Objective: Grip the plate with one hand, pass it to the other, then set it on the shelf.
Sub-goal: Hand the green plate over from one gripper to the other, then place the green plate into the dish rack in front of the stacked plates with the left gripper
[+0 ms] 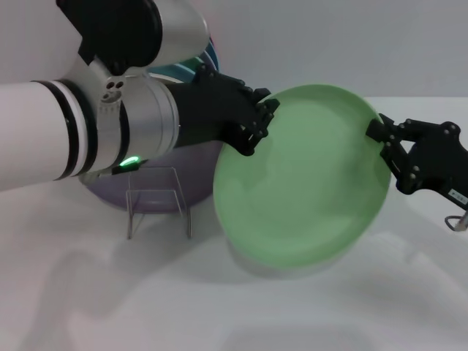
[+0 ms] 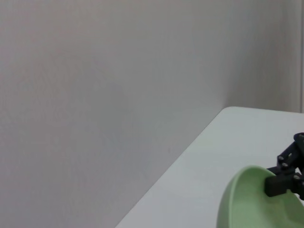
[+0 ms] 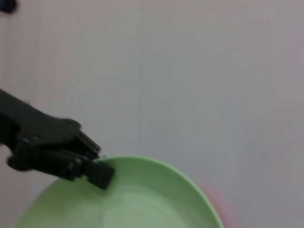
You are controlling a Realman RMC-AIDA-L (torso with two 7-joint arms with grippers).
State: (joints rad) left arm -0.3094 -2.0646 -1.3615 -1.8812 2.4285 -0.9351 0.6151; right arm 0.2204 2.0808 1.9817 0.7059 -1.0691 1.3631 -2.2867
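Observation:
Next, my right gripper lets go and moves back before my left gripper puts the plate on the wire rack (image 1: 158,193), as both grippers are holding the plate's opposite rims.
The light mint-green plate (image 1: 303,183) hangs tilted in the air above the white table, held at two opposite edges. My left gripper (image 1: 254,126), bulky and black with a small green light on its arm, clamps the plate's left rim. My right gripper (image 1: 386,150), slim and black with thin cables, clamps the right rim. In the left wrist view the plate (image 2: 247,199) shows with the right gripper's fingers (image 2: 280,183) on its edge. The right wrist view shows the plate (image 3: 128,199) with the left gripper's fingers (image 3: 97,172) over its rim. The shelf (image 1: 157,201), a small wire rack, stands on the table below my left arm.
A lavender plate (image 1: 110,191) stands in the rack, partly hidden by my left arm. A darker teal plate (image 1: 191,67) peeks out above the arm. The white table (image 1: 110,292) stretches to the front, with a plain wall behind.

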